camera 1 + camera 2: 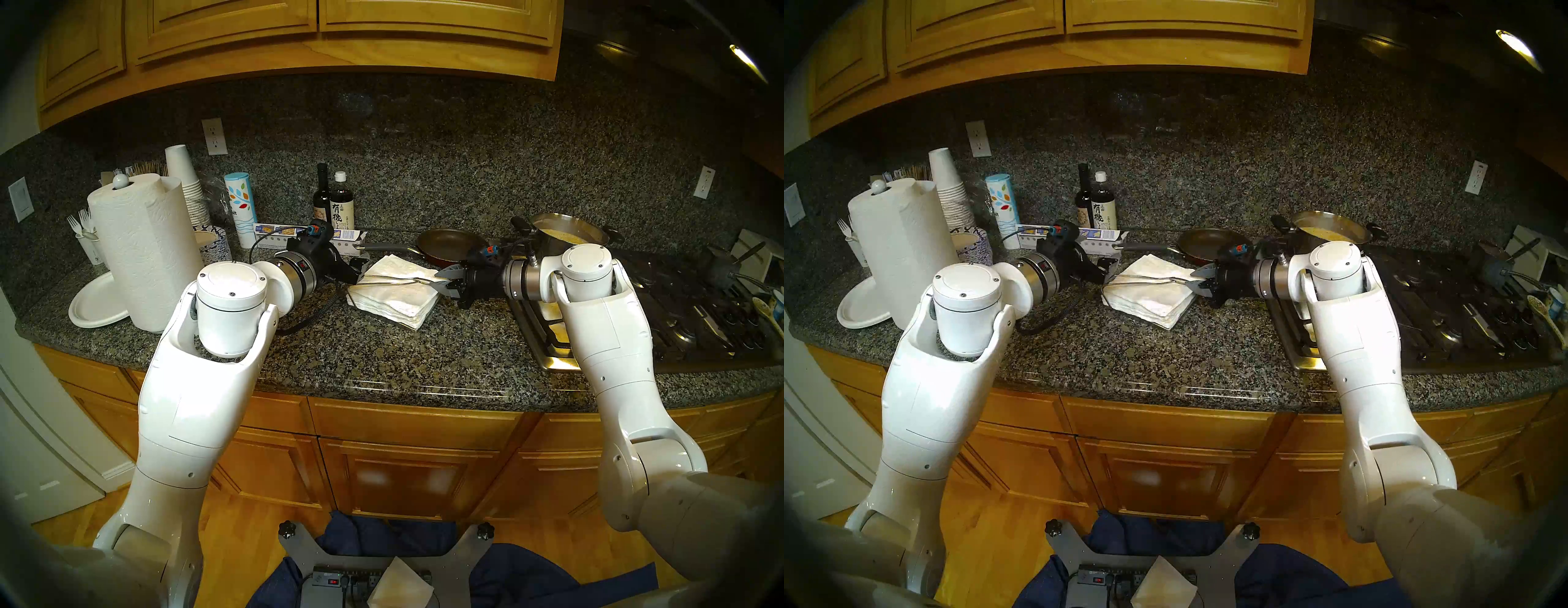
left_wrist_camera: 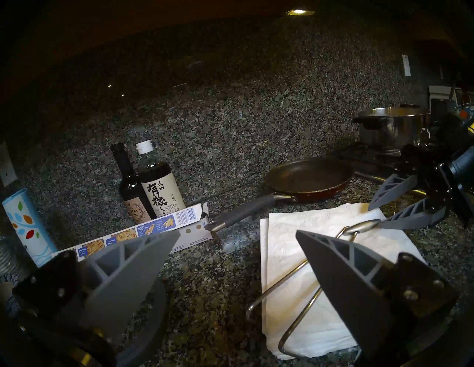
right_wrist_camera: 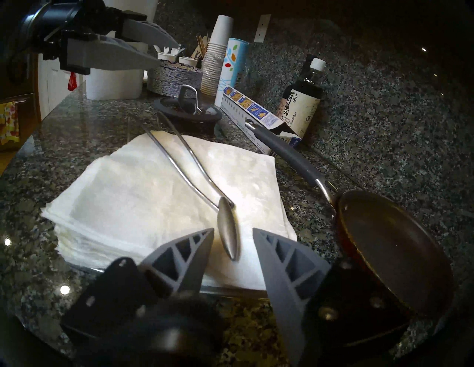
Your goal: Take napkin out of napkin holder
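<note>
My gripper will swing the wire arm up from the stack's edge (image 3: pixel 148 130) when I lift its tip (image 3: pixel 228 230), since both of the wire arm's legs run over that edge.
A stack of white napkins (image 1: pixel 394 297) lies in the napkin holder on the counter's middle. The holder's wire arm (image 1: pixel 390 278) rests across the top napkin (image 3: pixel 123 194), and its leaf-shaped tip (image 3: pixel 228 230) points right. My right gripper (image 1: pixel 443 279) is open at the stack's right edge, one finger on either side of the leaf tip without gripping it. My left gripper (image 1: pixel 358 271) is open wide at the stack's left edge. In the left wrist view one of its fingers (image 2: pixel 341 276) hangs over the wire frame (image 2: pixel 289 330), the other over bare counter.
A frying pan (image 1: pixel 449 244) lies just behind the stack, its handle pointing left toward a foil box (image 1: pixel 305 233) and two bottles (image 1: pixel 335 204). A pot (image 1: pixel 564 235) sits on the stove (image 1: pixel 679 305) at right. A paper towel roll (image 1: pixel 144 250) and plate (image 1: pixel 95 303) stand left.
</note>
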`<state>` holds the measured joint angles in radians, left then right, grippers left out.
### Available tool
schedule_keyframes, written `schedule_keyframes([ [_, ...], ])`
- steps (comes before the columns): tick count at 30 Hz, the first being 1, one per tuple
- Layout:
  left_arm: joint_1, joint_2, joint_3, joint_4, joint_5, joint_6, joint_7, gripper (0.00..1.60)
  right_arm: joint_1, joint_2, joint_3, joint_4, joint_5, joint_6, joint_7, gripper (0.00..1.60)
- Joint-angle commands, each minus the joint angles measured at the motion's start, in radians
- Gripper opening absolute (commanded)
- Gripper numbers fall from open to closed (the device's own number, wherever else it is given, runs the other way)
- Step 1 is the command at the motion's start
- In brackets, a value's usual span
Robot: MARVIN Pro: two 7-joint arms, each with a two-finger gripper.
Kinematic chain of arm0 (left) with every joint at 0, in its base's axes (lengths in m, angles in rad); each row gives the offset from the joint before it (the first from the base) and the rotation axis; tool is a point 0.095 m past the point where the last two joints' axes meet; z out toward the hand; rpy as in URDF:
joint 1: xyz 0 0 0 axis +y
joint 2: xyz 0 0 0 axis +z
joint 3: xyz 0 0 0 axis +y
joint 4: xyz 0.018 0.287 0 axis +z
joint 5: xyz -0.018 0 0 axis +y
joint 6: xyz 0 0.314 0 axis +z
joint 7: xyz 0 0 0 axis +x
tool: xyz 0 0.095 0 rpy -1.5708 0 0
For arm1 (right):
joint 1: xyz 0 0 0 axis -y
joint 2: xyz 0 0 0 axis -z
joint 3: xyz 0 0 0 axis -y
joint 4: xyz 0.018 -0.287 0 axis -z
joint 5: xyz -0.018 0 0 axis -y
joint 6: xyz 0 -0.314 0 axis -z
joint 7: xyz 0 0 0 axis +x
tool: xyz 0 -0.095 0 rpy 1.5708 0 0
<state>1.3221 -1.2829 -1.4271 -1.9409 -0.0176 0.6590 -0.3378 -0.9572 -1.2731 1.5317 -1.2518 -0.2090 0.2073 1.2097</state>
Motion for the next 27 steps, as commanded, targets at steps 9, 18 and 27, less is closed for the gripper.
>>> schedule_keyframes([
  [9, -0.018, 0.002, -0.011, -0.049, 0.0, -0.01, 0.007, 1.6, 0.079, -0.012, -0.018, 0.034, -0.007, -0.021, 0.006, 0.76],
  [18, -0.009, 0.003, -0.012, -0.063, -0.002, -0.008, 0.013, 1.6, 0.091, -0.009, -0.036, 0.049, -0.016, -0.018, 0.017, 0.77],
  [27, 0.005, 0.002, -0.012, -0.078, -0.003, -0.004, 0.025, 1.6, 0.088, -0.006, -0.038, 0.045, -0.019, -0.023, 0.022, 0.56],
])
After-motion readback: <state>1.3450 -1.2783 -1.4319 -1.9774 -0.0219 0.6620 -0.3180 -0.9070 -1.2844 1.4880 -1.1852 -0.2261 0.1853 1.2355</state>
